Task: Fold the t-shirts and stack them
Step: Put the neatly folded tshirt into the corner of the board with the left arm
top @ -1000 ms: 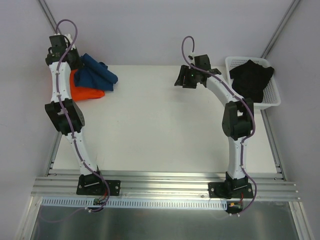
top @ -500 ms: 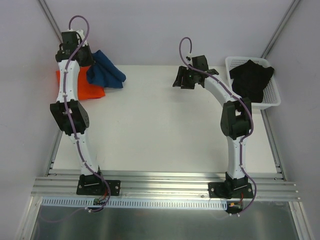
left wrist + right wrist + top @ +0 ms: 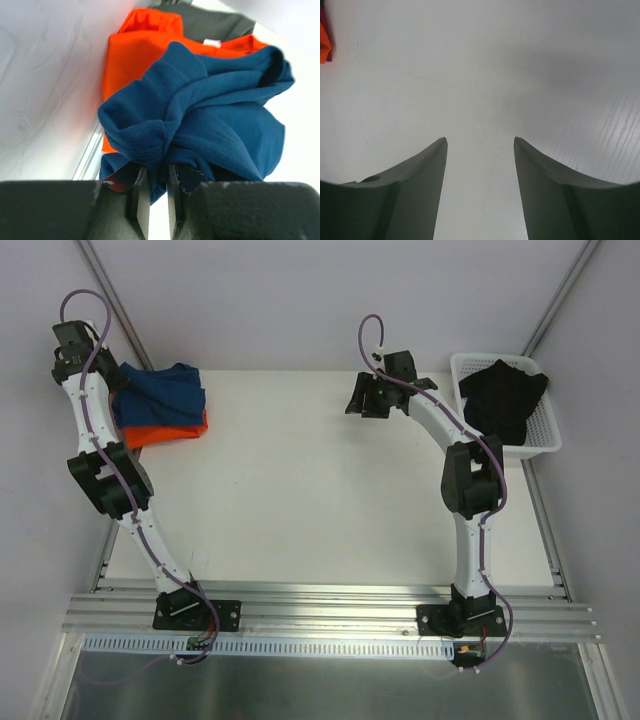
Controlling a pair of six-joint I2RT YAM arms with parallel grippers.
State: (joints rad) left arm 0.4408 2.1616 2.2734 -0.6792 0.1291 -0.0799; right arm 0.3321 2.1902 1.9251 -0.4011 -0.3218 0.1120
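My left gripper's pinch is bunching up the navy t-shirt (image 3: 137,137) at the orange t-shirt's edge. Next, I put that fold down, open and go to the navy t-shirt's opposite corner (image 3: 197,417).
The navy blue t-shirt (image 3: 162,390) lies bunched on top of the orange t-shirt (image 3: 168,428) at the table's far left corner. My left gripper (image 3: 112,378) is at the shirts' left edge, shut on a fold of the navy shirt (image 3: 200,110). In the left wrist view the cloth is pinched between the fingertips (image 3: 141,192), and the orange shirt (image 3: 135,45) lies beyond it. The print is hidden. My right gripper (image 3: 366,400) is open and empty over bare table at the far middle; its open gripper (image 3: 480,142) shows only the table.
A white basket (image 3: 470,362) at the far right holds a black garment (image 3: 505,398). A metal rail runs along the table's left edge beside the shirts. A sliver of orange cloth (image 3: 324,45) shows at the left edge of the right wrist view.
My left arm has swung left toward the wall, dragging the navy shirt leftward so it now spreads over the orange one. The right arm has barely moved.
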